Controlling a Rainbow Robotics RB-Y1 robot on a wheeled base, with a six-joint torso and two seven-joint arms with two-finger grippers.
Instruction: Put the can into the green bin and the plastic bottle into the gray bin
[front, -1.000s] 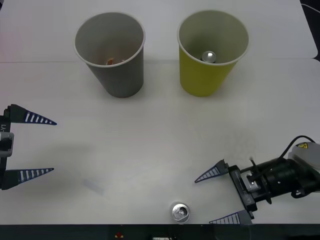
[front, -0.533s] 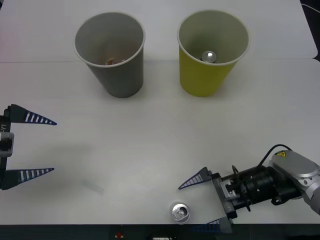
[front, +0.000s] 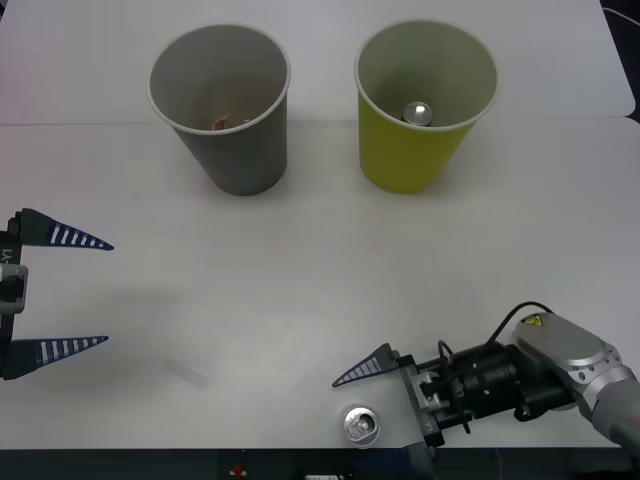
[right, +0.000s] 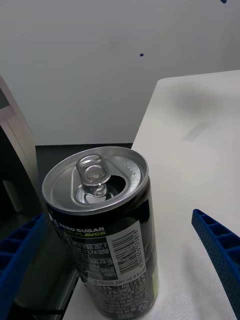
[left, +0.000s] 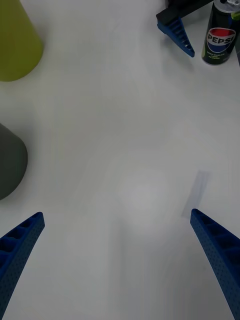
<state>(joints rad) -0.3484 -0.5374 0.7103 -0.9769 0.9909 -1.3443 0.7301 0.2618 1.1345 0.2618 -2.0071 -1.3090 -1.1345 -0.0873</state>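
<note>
A silver can top (front: 417, 113) shows just above the green bin's near rim (front: 425, 130), so I should expect one more can hidden below as I carry the can over.
The can (front: 360, 425) stands upright at the table's front edge, dark with a silver top (right: 97, 175) and a Pepsi logo (left: 220, 37). My right gripper (front: 352, 428) is open, its fingers (right: 219, 247) on either side of the can without touching it. The green bin (front: 424, 100) stands at the back right with another silver can top (front: 417, 112) inside it. The gray bin (front: 222, 105) stands at the back left, with something small and orange-brown (front: 222, 123) at its bottom. The plastic bottle is hidden. My left gripper (front: 108, 293) waits open at the left.
The table edge runs just in front of the can, with a dark drop beyond it (right: 30, 165). A faint smudge (front: 185, 372) marks the tabletop left of the can. Open tabletop (front: 300, 260) lies between the grippers and the bins.
My right gripper has slid left and toward the front edge, bringing its open fingers to either side of the can. The left arm, the can and both bins have not moved.
</note>
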